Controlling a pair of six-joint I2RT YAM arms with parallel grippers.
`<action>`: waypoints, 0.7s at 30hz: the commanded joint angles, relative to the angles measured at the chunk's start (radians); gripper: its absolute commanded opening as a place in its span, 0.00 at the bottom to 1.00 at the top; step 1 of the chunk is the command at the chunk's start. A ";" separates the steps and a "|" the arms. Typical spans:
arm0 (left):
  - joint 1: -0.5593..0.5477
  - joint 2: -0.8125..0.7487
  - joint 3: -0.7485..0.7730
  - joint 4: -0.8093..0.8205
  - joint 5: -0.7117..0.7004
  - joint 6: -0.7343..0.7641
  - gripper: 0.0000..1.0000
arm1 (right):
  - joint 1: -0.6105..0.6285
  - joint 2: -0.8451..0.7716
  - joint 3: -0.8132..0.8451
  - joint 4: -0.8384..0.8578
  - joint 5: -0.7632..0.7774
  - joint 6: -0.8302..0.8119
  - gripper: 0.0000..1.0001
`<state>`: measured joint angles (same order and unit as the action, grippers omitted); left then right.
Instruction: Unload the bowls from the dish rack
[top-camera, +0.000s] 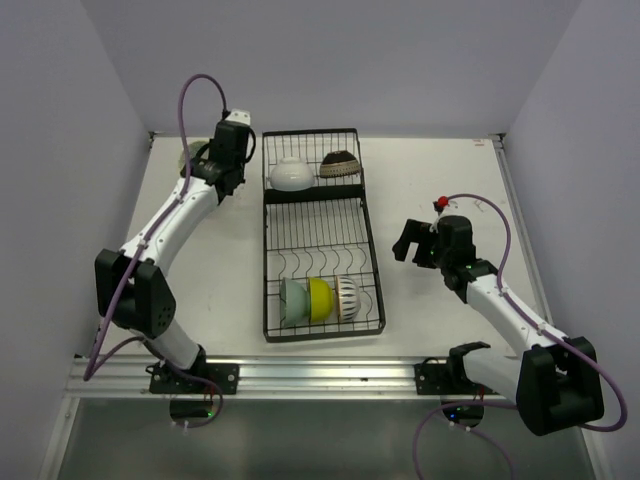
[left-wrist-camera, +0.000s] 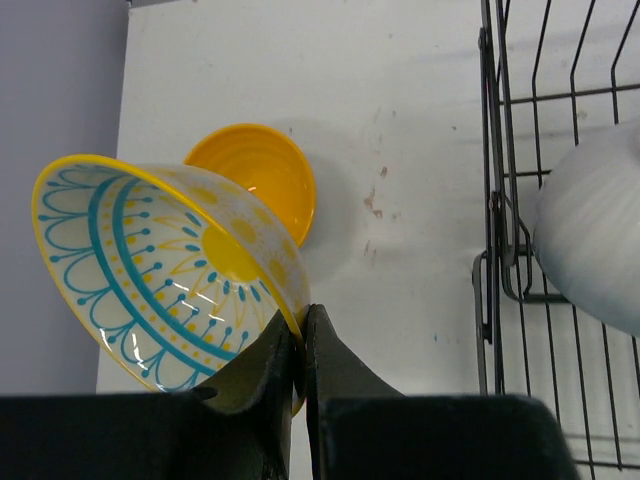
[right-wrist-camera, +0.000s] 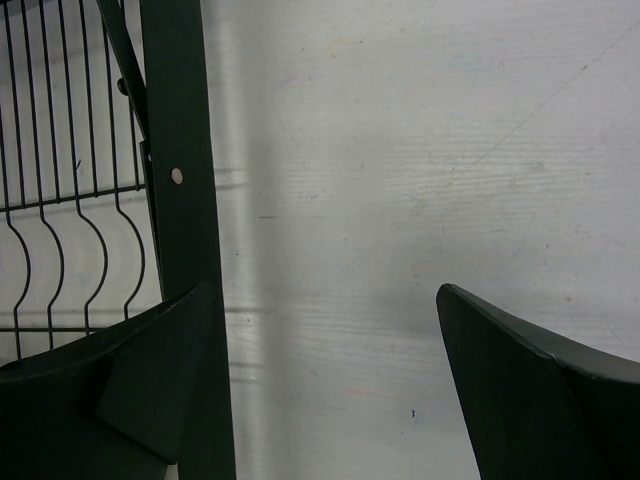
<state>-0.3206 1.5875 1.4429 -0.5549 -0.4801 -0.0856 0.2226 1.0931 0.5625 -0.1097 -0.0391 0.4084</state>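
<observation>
My left gripper holds the cream bowl (left-wrist-camera: 165, 275), opening up, over the empty orange bowl (left-wrist-camera: 268, 172), so I should keep lowering it until its base sits inside, then release.
The black wire dish rack (top-camera: 320, 235) lies mid-table. Its far small section holds a white bowl (top-camera: 290, 173) and a dark brown patterned bowl (top-camera: 340, 163). Its near section holds a pale green bowl (top-camera: 293, 300), a yellow-green bowl (top-camera: 319, 298) and a white black-striped bowl (top-camera: 346, 297). My left gripper (left-wrist-camera: 303, 320) is left of the rack's far end, shut on the rim of a cream bowl (left-wrist-camera: 160, 270) with blue and yellow pattern, held tilted above an orange bowl (left-wrist-camera: 255, 190) on the table. My right gripper (right-wrist-camera: 325, 300) is open and empty, just right of the rack's edge (right-wrist-camera: 180, 150).
White walls close the table at the left, back and right. The left arm (top-camera: 165, 225) stretches along the left side. The right arm (top-camera: 500, 300) lies at the near right. The white bowl also shows in the left wrist view (left-wrist-camera: 595, 240).
</observation>
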 joint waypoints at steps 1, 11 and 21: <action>0.011 0.067 0.137 0.015 -0.109 0.078 0.00 | 0.004 0.008 0.039 0.011 0.013 -0.005 0.99; 0.092 0.250 0.194 0.016 -0.138 0.115 0.00 | 0.006 0.017 0.043 0.008 0.016 -0.006 0.99; 0.138 0.394 0.277 -0.014 -0.109 0.093 0.00 | 0.006 0.031 0.047 0.007 0.021 -0.008 0.98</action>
<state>-0.1890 1.9568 1.6447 -0.5747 -0.5625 -0.0059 0.2226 1.1213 0.5644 -0.1120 -0.0387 0.4080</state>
